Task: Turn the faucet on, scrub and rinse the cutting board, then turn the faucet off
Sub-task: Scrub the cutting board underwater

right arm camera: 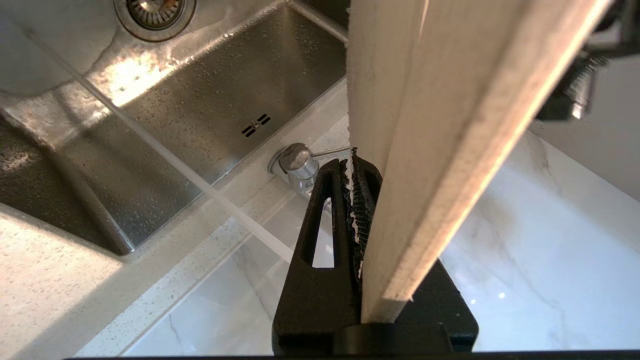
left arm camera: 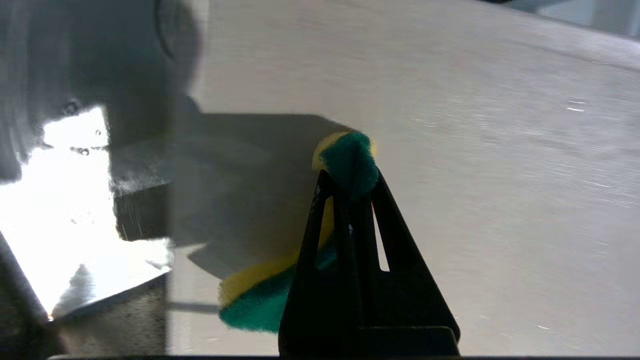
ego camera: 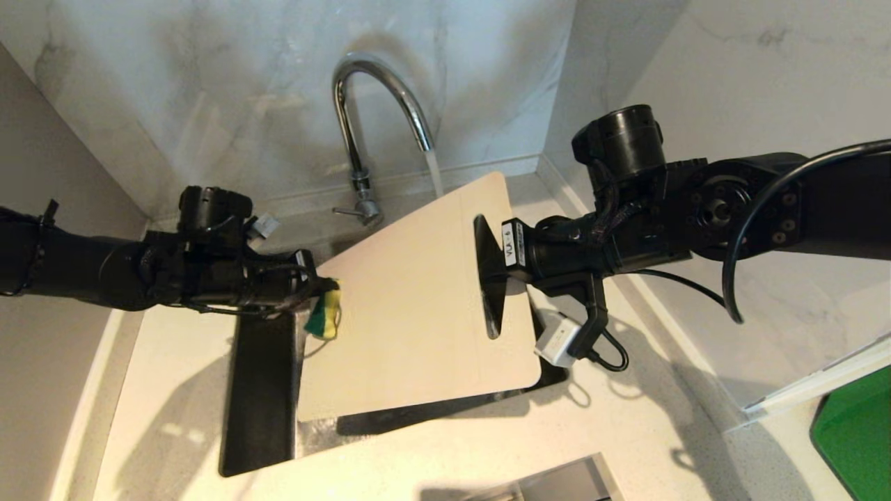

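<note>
My left gripper should sweep the sponge back toward the handle cutout, because the sponge is at the cutting board's loose end and would soon run off the cutting board's edge.
The chrome faucet stands at the back wall, and water runs from its spout down behind the cutting board into the sink. The beige board is held tilted over the sink. My right gripper is shut on it at the handle cutout; in the right wrist view the board runs along the gripper. My left gripper is shut on a yellow-and-green sponge at the board's left edge. In the left wrist view the sponge bulges past the gripper, close to the board's face.
The faucet's thin side lever sticks out at its base. Below lie the wet steel sink basin and its drain. A green tray sits at the far right. Marble walls close in behind and on the right.
</note>
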Available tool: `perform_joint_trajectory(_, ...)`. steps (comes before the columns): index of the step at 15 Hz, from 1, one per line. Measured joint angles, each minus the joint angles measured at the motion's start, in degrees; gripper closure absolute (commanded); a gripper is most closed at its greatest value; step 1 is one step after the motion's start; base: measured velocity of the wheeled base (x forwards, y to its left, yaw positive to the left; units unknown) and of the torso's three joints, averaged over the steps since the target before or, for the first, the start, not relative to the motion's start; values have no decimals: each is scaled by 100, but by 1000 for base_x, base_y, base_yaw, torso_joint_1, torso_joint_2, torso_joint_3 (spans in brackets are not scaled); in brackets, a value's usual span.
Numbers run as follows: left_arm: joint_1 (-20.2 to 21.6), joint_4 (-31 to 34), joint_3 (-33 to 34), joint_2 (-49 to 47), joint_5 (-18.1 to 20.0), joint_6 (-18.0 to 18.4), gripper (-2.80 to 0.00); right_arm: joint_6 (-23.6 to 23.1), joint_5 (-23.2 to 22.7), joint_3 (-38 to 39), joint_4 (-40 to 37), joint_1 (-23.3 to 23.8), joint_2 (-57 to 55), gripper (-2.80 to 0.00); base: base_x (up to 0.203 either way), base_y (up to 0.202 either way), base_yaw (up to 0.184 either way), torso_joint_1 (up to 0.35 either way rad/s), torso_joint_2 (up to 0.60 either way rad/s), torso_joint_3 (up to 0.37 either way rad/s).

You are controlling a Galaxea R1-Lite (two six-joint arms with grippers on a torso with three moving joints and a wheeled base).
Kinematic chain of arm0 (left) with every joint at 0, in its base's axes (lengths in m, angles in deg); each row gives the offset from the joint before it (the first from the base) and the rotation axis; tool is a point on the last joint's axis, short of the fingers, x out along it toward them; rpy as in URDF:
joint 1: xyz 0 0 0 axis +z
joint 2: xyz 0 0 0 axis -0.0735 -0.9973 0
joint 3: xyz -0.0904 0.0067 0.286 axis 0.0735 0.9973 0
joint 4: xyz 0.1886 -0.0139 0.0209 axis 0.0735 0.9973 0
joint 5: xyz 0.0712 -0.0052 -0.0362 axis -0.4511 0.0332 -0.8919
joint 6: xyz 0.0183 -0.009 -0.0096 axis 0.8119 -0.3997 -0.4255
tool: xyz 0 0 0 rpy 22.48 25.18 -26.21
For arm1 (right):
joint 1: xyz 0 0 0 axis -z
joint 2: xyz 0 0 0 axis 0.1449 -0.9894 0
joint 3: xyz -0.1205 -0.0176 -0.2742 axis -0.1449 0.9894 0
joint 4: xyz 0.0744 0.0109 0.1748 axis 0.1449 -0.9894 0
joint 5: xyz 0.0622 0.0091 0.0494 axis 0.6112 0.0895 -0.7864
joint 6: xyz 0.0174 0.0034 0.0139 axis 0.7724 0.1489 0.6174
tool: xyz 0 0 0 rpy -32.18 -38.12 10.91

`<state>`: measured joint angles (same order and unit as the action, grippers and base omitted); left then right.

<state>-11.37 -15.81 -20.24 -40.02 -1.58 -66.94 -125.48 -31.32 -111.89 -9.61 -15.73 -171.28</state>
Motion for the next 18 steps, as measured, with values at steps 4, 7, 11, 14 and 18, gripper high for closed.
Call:
perform_joint_trajectory(4,274,-300,283,-198,22,1,0,45,-2,9,0,15,-1,0,0,0,0,0,0,0)
perform_joint_trajectory(7,475,-335,339,-240,165,-4,0,66,-11,17,9,17,-4,0,0,0,0,0,0,0)
perform_joint_trajectory(11,550,-331,325,-59,410,-81,0,77,-15,17,16,17,-1,0,0,0,0,0,0,0)
perform_joint_trajectory(14,255,-282,170,204,458,-306,0,77,-18,22,9,17,-1,0,0,0,0,0,0,0)
perform_joint_trajectory(18,-456,356,-666,543,372,-683,0,85,-27,43,9,6,-1,0,0,0,0,0,0,0)
